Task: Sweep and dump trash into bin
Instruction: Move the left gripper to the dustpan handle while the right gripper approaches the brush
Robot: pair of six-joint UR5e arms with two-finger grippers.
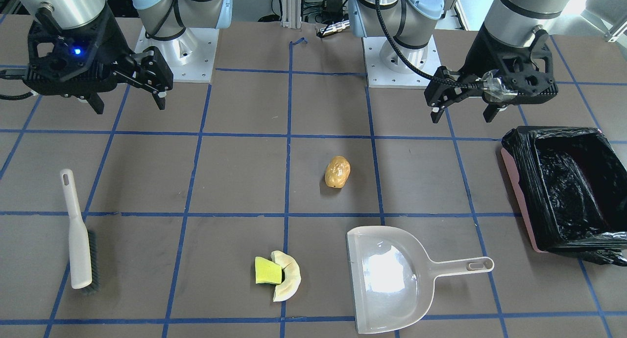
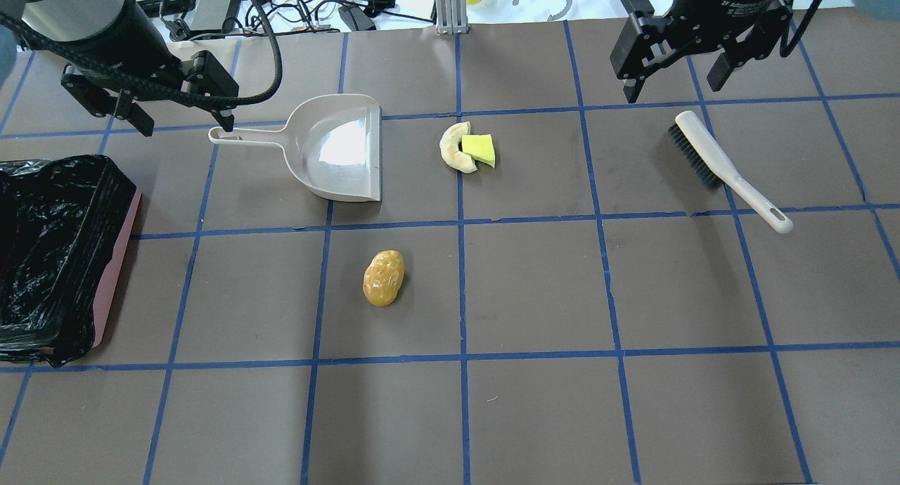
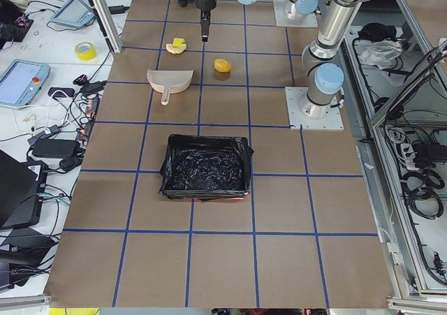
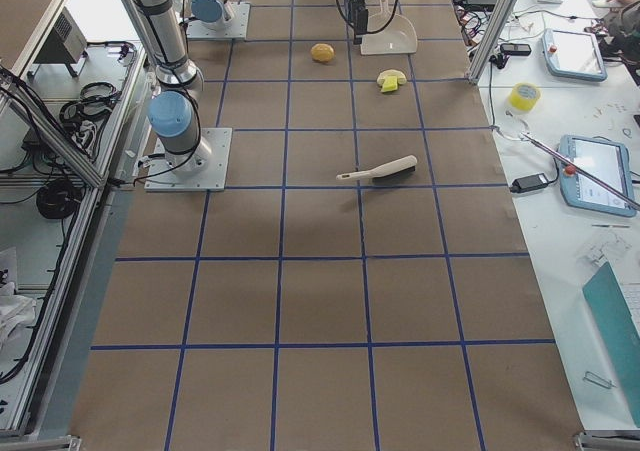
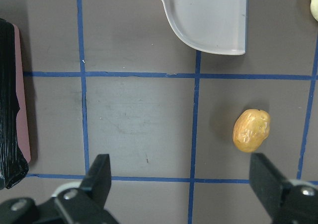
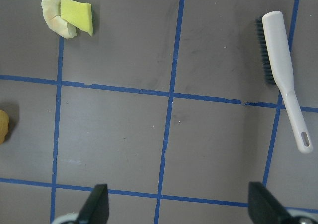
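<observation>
The yellow-green wedge (image 1: 268, 271) is resting snugly against the cream slice (image 1: 292, 273). Both should move into the dustpan together when I sweep with the white brush.
A golden-brown potato-like lump (image 1: 337, 172) lies mid-table. A yellow-green foam wedge (image 1: 268, 271) rests against a cream crescent slice (image 1: 290, 279) nearer the table's far side. The pink bin (image 1: 512, 179), lined with a black bag, stands on my left side (image 2: 116, 260). My left gripper (image 1: 462, 115) is open and empty, above the table between the bin and the lump. My right gripper (image 1: 130, 105) is open and empty, above the table between the lump and the brush. The left wrist view shows the lump (image 5: 252, 130) and the bin's edge (image 5: 22, 95).
A translucent whitish dustpan (image 2: 337, 147) lies between the bin and the wedge, with its handle towards my left gripper. A white hand brush (image 2: 724, 165) with dark bristles lies on my right side. Blue tape lines grid the brown table.
</observation>
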